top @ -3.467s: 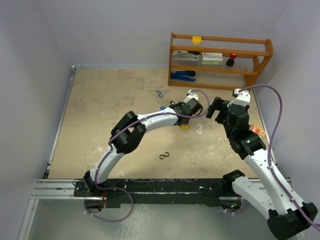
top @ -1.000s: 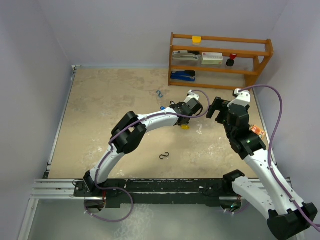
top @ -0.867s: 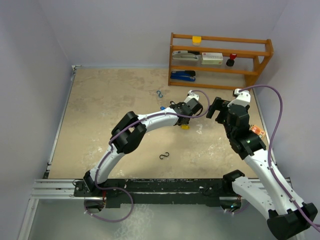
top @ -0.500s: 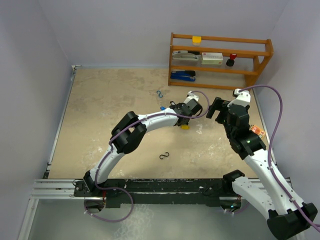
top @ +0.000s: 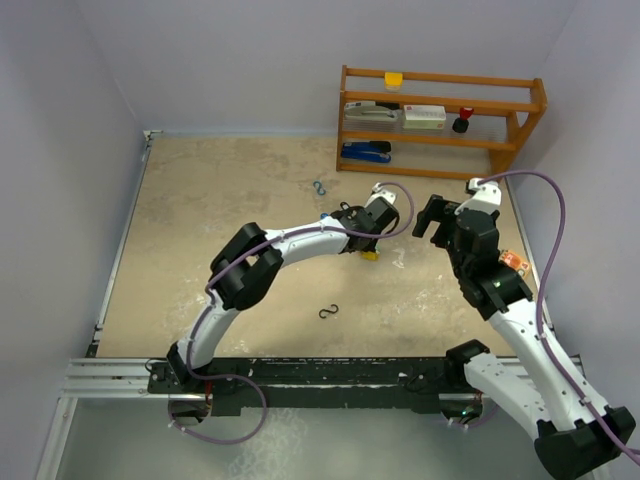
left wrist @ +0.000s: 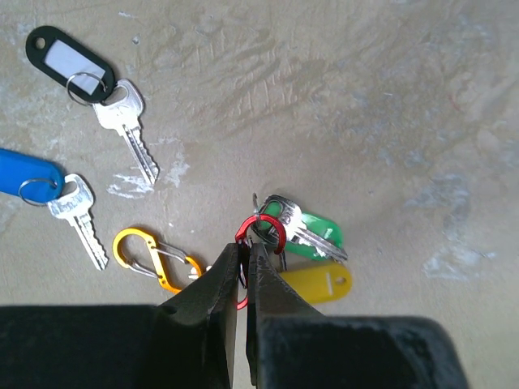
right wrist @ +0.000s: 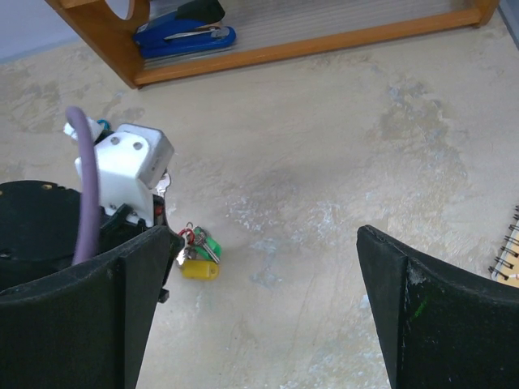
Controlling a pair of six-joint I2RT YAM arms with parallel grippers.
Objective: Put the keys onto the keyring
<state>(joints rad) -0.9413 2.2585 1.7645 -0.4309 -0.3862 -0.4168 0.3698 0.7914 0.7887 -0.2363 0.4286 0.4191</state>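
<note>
My left gripper should keep moving the red clip [left wrist: 263,214] past the loose keys, because the green-tagged key is on it, and let go of the clip on the clear tabletop [top: 240,212].
In the left wrist view my left gripper [left wrist: 246,247] is shut on a red keyring clip [left wrist: 263,225]. A green-tagged key [left wrist: 312,231] hangs on the clip, and a yellow tag [left wrist: 318,284] rests on the table. A blue-tagged key [left wrist: 32,180] and a black-tagged key with a white label [left wrist: 69,61] lie loose at the left. In the top view the left gripper [top: 362,243] is mid-table. My right gripper [top: 432,215] is open and empty, hovering right of the bundle [right wrist: 197,258].
An orange carabiner [left wrist: 156,259] lies beside the left jaws. A black S-hook [top: 330,313] lies nearer the bases and a blue hook [top: 320,187] farther back. A wooden shelf [top: 440,140] with a blue stapler [right wrist: 186,36] stands at the back right.
The left arm's elbow has swung left and its wrist has shifted slightly left too, still holding the red clip. The right arm has not moved.
</note>
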